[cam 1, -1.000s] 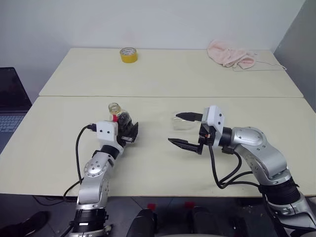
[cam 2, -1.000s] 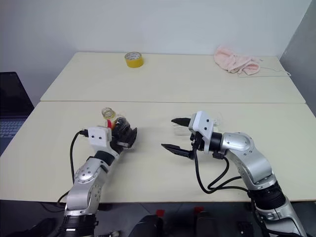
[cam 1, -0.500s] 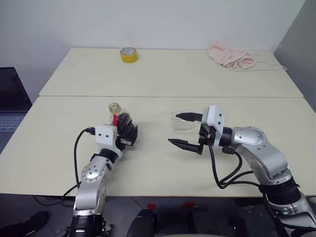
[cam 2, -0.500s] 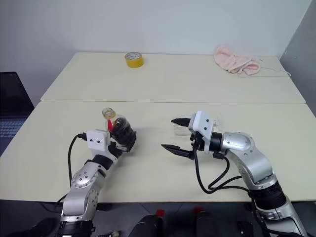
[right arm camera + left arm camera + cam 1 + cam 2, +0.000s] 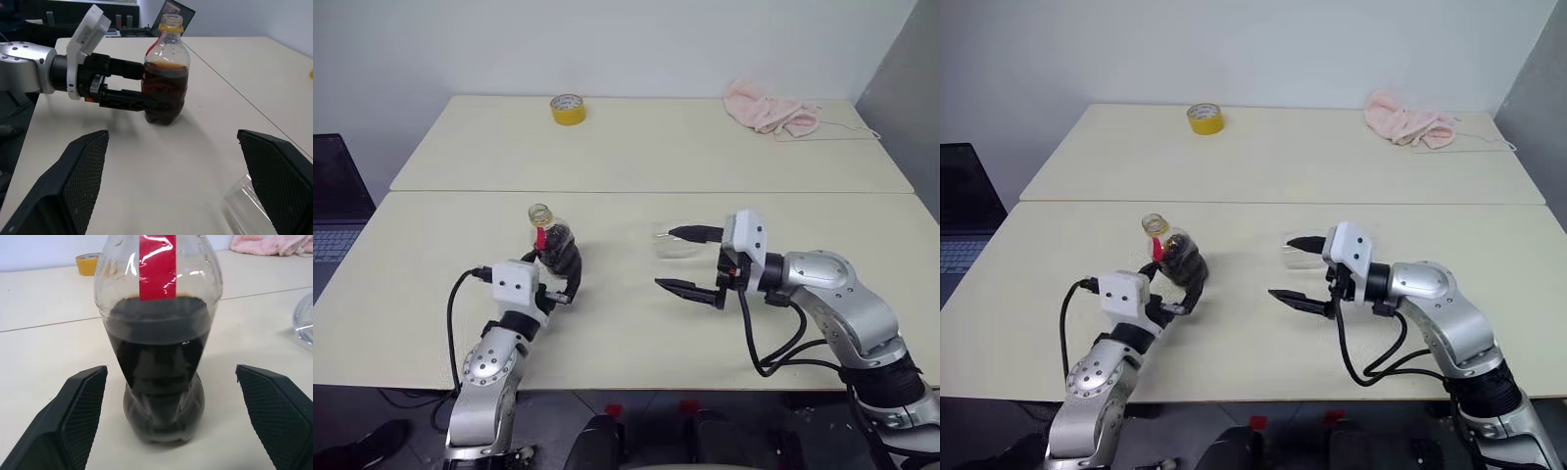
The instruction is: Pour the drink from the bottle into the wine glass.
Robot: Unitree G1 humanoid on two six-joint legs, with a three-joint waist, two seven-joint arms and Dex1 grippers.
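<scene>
The wine glass lies [image 5: 674, 243] on its side, so I should have my left gripper leave the bottle while my right gripper sets the wine glass upright by its stem.
The bottle [image 5: 551, 238] stands upright on the near table, clear plastic with a red neck label, a yellow ring at its mouth and the dark drink [image 5: 156, 357] filling its lower half. My left gripper [image 5: 555, 273] is open just in front of it; its fingers [image 5: 78, 406] flank the base without touching. The wine glass [image 5: 677, 243] is a clear shape low on the table at mid-right; I cannot tell whether it stands or lies. My right gripper [image 5: 665, 259] is open, pointing towards the bottle, with its upper finger over the wine glass and nothing held.
A yellow tape roll [image 5: 568, 109] and a pink cloth [image 5: 769, 108] lie on the far table, beyond the seam [image 5: 656, 192] between the two tables. A laptop [image 5: 333, 206] sits off the left edge.
My left gripper has drawn back from the bottle towards me, leaving the bottle standing. The right gripper has hardly moved.
</scene>
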